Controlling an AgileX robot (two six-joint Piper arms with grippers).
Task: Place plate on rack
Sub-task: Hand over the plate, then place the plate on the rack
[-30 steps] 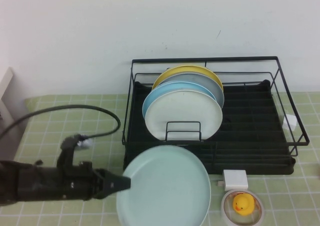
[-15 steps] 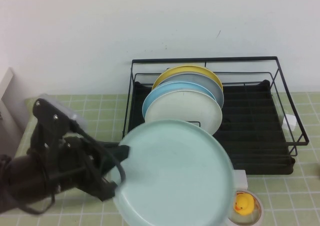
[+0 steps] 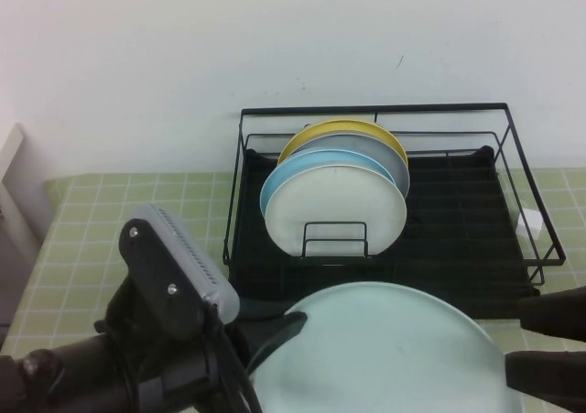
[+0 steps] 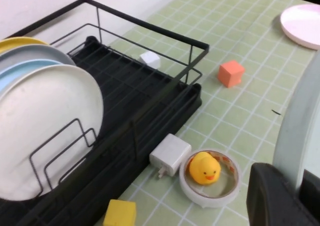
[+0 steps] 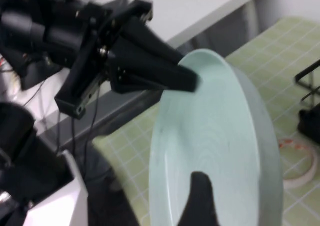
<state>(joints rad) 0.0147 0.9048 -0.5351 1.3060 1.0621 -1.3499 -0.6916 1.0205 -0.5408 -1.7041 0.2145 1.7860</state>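
My right gripper should take the opposite rim (image 3: 497, 359) and bring the plate in, since my left gripper has the plate's rim (image 3: 283, 343) on the rack's crowded side.
The pale mint-green plate (image 3: 394, 358) is held up above the table in front of the black wire rack (image 3: 458, 239). My left gripper (image 3: 275, 335) is shut on its left rim; the left wrist view shows the rim (image 4: 300, 131) pinched between the black fingers (image 4: 272, 196). My right gripper (image 3: 540, 344) is at the plate's right rim with its fingers apart. In the right wrist view one finger (image 5: 200, 198) lies over the plate's face (image 5: 215, 131); the other is hidden. The rack (image 4: 150, 100) holds yellow, grey, light blue and white plates (image 3: 337, 207) upright on its left side.
On the table by the rack's front are a white charger (image 4: 170, 155), a yellow duck in a tape roll (image 4: 205, 168) and a yellow block (image 4: 120, 213). An orange cube (image 4: 230, 73), a white cube (image 3: 531, 222) and a pink plate (image 4: 302, 25) lie further right.
My left arm has lifted the plate and swung it rightward and closer to the camera, hiding the duck and charger. My right gripper has come into view at the plate's right rim.
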